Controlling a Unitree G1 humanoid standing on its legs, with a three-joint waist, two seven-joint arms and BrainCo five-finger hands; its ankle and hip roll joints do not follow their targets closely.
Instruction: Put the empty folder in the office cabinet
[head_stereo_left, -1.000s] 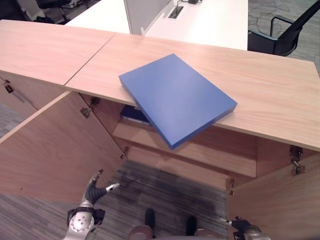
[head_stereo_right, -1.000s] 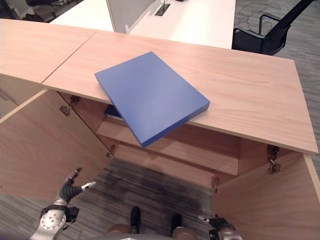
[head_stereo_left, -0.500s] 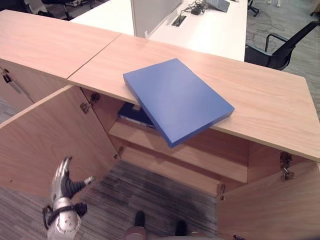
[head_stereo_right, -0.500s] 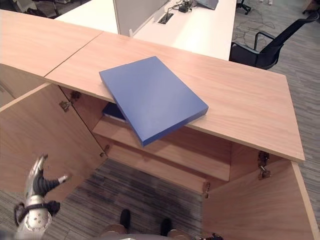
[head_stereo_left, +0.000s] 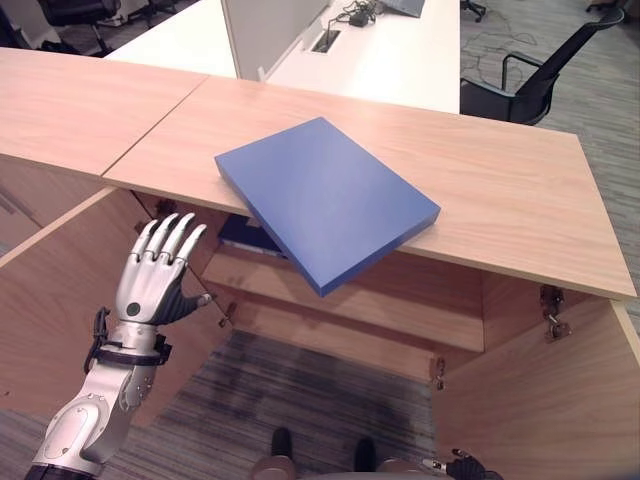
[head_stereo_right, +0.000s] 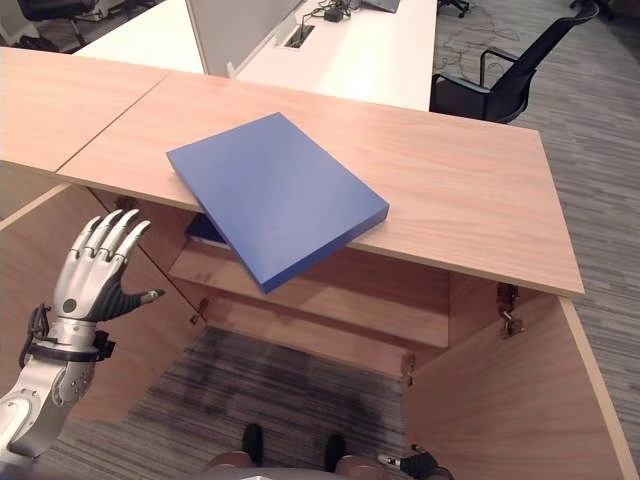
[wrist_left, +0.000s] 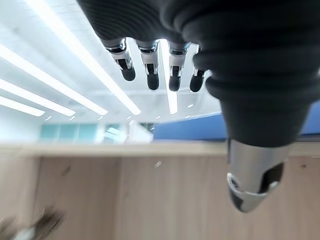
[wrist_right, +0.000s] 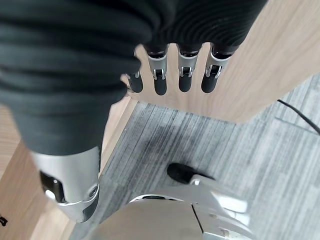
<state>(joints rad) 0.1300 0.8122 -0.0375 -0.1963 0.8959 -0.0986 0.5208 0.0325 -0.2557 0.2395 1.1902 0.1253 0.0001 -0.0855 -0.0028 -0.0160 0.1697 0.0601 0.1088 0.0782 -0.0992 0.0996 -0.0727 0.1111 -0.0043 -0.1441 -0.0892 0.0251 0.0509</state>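
The folder's upper side (head_stereo_left: 320, 185) is plain blue everywhere, so I expect the folder to show a white label on its hidden bottom side once I tilt it up.
The blue folder (head_stereo_left: 325, 200) lies flat on the wooden cabinet top (head_stereo_left: 500, 190), one corner jutting out over the front edge above the open compartment. My left hand (head_stereo_left: 155, 285) is raised in front of the open left door (head_stereo_left: 50, 290), open, with straight spread fingers (wrist_left: 150, 70), below and to the left of the folder and apart from it. The folder's blue edge (wrist_left: 190, 129) shows past those fingers. My right hand (wrist_right: 182, 75) hangs low by the open right door (head_stereo_left: 540, 400), fingers straight and holding nothing.
Inside the cabinet a wooden shelf (head_stereo_left: 400, 320) carries another blue item (head_stereo_left: 240, 235) at its left end. Both doors swing out toward me. Behind the cabinet stand a white desk (head_stereo_left: 390, 50) and a black chair (head_stereo_left: 535, 75).
My left hand has risen from below the cabinet top to about its height, fingers spread. The camera has shifted; the folder lies where it was.
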